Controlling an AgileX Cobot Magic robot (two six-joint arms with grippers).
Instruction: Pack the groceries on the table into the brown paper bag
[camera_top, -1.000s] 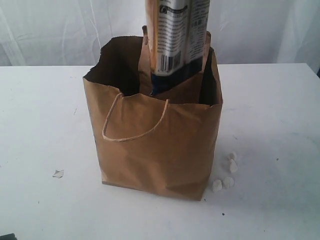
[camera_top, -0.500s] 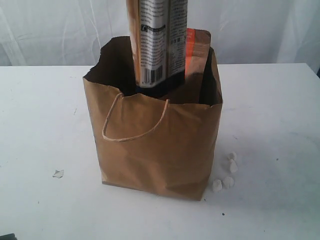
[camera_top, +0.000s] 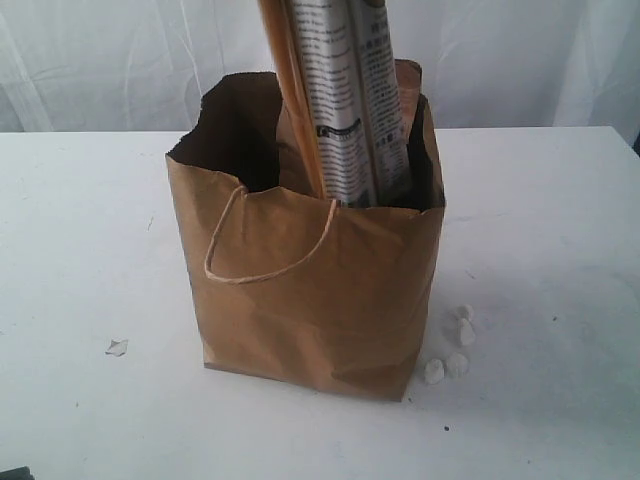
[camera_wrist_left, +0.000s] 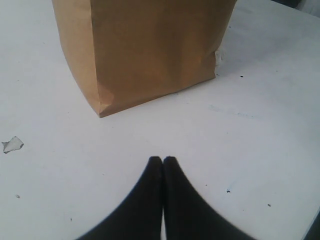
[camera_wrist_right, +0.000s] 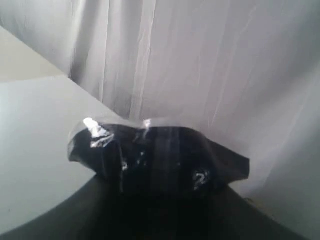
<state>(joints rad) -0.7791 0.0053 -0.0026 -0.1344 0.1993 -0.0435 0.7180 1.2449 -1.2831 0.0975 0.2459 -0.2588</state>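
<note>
The noodle packet's lower end (camera_top: 358, 190) is inside the bag's opening. My right gripper should keep lowering it until the packet's top is close to the bag's rim (camera_top: 232, 180), then let go.
The brown paper bag (camera_top: 310, 290) stands open in the middle of the white table (camera_top: 80, 250). The long noodle packet (camera_top: 345, 100) sticks up out of the bag's mouth, tilted, its lower end inside the bag and its top past the frame edge. Behind it a brown pouch (camera_top: 408, 85) shows at the bag's back rim. In the right wrist view the packet's dark sealed end (camera_wrist_right: 160, 155) lies between the jaws of my right gripper (camera_wrist_right: 160, 195), which is shut on it. My left gripper (camera_wrist_left: 163, 161) is shut and empty, low over the table in front of the bag (camera_wrist_left: 145, 50).
Several small white lumps (camera_top: 455, 345) lie on the table by the bag's right bottom corner. A small white scrap (camera_top: 117, 347) lies to the bag's left, also seen as a scrap (camera_wrist_left: 12, 144) in the left wrist view. A white curtain hangs behind.
The noodle packet has gone down deeper into the bag and tilted, after swinging left and back right. The left gripper has stayed where it was.
</note>
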